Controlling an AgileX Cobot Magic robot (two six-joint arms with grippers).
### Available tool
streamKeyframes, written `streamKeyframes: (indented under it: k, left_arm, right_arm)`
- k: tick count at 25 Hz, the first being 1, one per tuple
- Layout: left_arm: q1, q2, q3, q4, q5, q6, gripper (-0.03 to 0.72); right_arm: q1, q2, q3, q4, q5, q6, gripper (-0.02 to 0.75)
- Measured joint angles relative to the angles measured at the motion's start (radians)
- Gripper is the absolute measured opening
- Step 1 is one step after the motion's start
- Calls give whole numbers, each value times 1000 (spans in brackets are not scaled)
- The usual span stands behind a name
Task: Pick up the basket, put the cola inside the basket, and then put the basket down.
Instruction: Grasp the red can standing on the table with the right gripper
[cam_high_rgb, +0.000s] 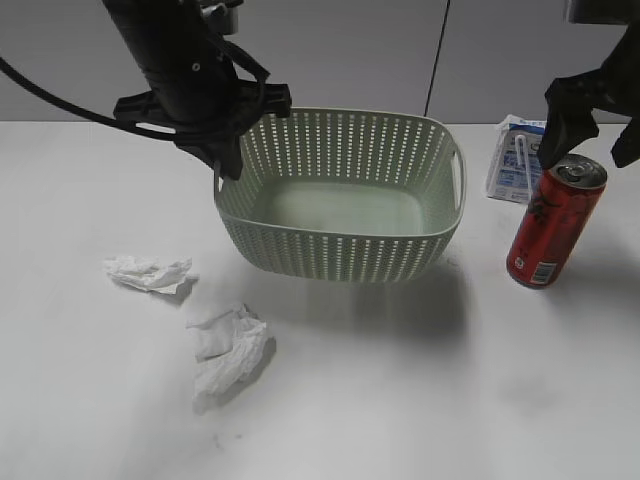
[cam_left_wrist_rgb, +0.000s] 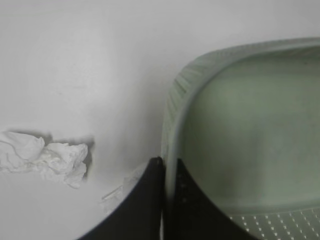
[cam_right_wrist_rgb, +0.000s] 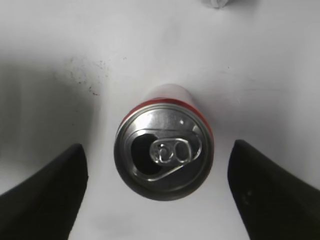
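The cola can's silver top (cam_high_rgb: 581, 172) is halfway between the right gripper's open fingers. The right gripper keeps moving down until the cola can has the fingers on either side of its upper body (cam_high_rgb: 566, 207), then closes.
The pale sage-green basket (cam_high_rgb: 345, 195) hangs tilted a little above the table, its shadow beneath it. My left gripper (cam_high_rgb: 228, 160) is shut on the basket's left rim; in the left wrist view the two jaws (cam_left_wrist_rgb: 169, 165) pinch the rim (cam_left_wrist_rgb: 172, 120). The red cola can (cam_high_rgb: 552, 225) stands upright on the table at the right. My right gripper (cam_high_rgb: 590, 140) is open just above it. In the right wrist view the can's silver top (cam_right_wrist_rgb: 164, 154) sits between the spread jaws (cam_right_wrist_rgb: 157, 160), untouched.
Two crumpled white tissues (cam_high_rgb: 150, 272) (cam_high_rgb: 230, 352) lie on the table left of and in front of the basket. A blue-and-white carton (cam_high_rgb: 515, 158) stands behind the can. Both tissues show in the left wrist view (cam_left_wrist_rgb: 47, 157).
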Motion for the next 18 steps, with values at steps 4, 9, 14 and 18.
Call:
streamKeyframes:
  k: [4,9,14,18]
  left_arm:
    - [0,0,0,5,-3,0,-3]
    - [0,0,0,7,-3,0,-3]
    - [0,0,0,14,-3,0,-3]
    - [0,0,0,16,-3,0,-3]
  right_arm:
    - [0,31,-3,-8,-18,6,668]
    - [0,60,-3,-8,-37,10,668]
    - [0,105,-3,-11,-36,26,668]
    - [0,108,-3,-12,-33,53,622]
